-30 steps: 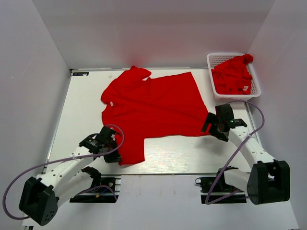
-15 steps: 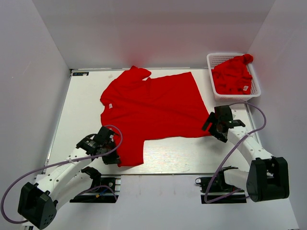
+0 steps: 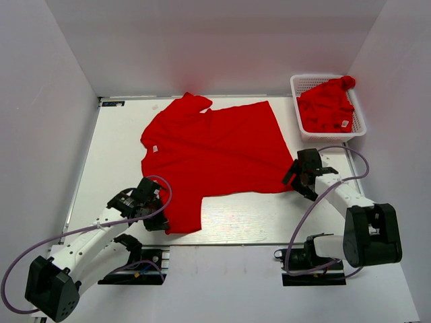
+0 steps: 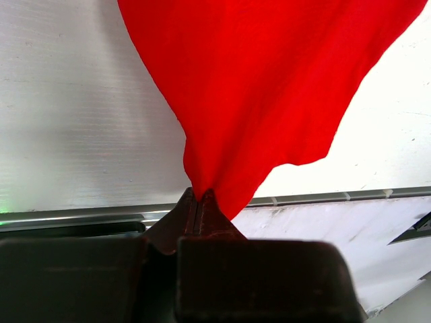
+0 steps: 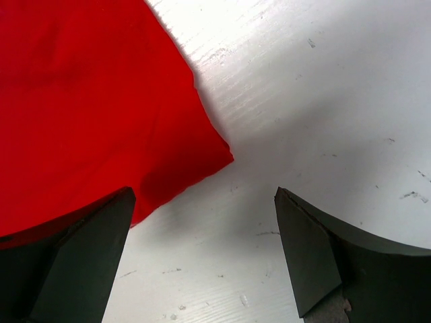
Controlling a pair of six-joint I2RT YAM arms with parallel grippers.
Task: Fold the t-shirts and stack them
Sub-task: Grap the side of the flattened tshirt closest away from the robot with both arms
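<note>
My right gripper should pinch the flat corner (image 5: 214,159) beside its finger before both fold the t-shirt over, as only my left gripper holds it, by a near corner (image 4: 210,176).
A bright red t-shirt (image 3: 215,151) lies spread flat on the white table (image 3: 269,219), with a small white label near its left side. My left gripper (image 3: 161,217) is shut on the shirt's near left corner; the left wrist view shows the cloth (image 4: 269,87) pinched between the closed jaws. My right gripper (image 3: 295,178) is open and empty at the shirt's right near corner. In the right wrist view that corner (image 5: 101,114) lies flat on the table just ahead of the gap between my fingers, not between the jaws. More red t-shirts (image 3: 326,106) lie crumpled in the basket.
A white plastic lattice basket (image 3: 303,128) stands at the far right corner of the table. White walls enclose the table on three sides. The table's front edge with a metal rail (image 4: 323,198) runs just behind my left gripper.
My right gripper is open and has moved slightly left toward the shirt's right corner, which lies flat. The left gripper stays shut on its corner, nearly still.
</note>
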